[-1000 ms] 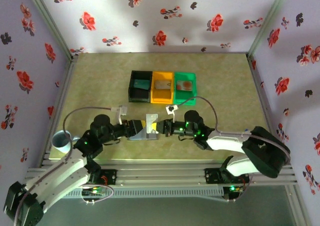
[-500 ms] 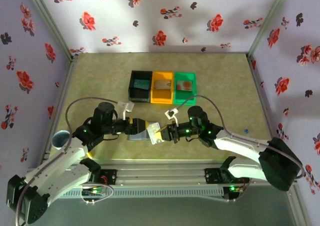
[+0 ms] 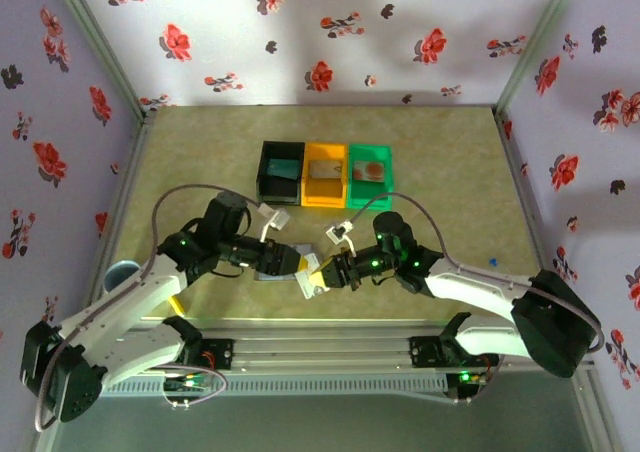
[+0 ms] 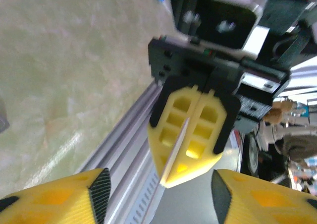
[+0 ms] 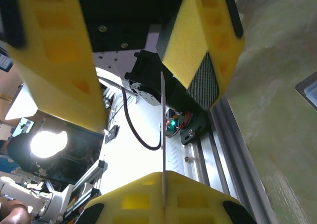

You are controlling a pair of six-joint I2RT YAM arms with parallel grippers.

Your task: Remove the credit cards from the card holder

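Note:
The credit card (image 3: 312, 285) slants from my right gripper toward the rail, so my left gripper should hold its free edge (image 4: 152, 206) while my right gripper takes it again for the orange bin.
My right gripper (image 3: 316, 273) (image 5: 163, 187) is shut on a thin pale credit card (image 3: 304, 284) (image 5: 162, 130), held off the table and seen edge-on in both wrist views. My left gripper (image 3: 287, 261) (image 4: 157, 196) faces it, open; its fingers (image 5: 200, 60) stand either side of the card's free edge without touching it. In the left wrist view the right gripper's yellow fingers (image 4: 195, 130) pinch the card (image 4: 174, 154). The grey card holder (image 3: 263, 275) lies on the table, mostly hidden under the left gripper.
Black (image 3: 262, 176), orange (image 3: 309, 186) and green (image 3: 387, 184) bins stand in a row behind, each with a card-like thing inside. A blue-white cup (image 3: 122, 274) sits at the left edge. A small blue object (image 3: 491, 263) lies right. The aluminium rail (image 3: 330, 344) runs along the near edge.
The left arm has swung in toward the middle, and its jaws opened wider, then narrowed. The right gripper has carried the card nearer, between the left fingers.

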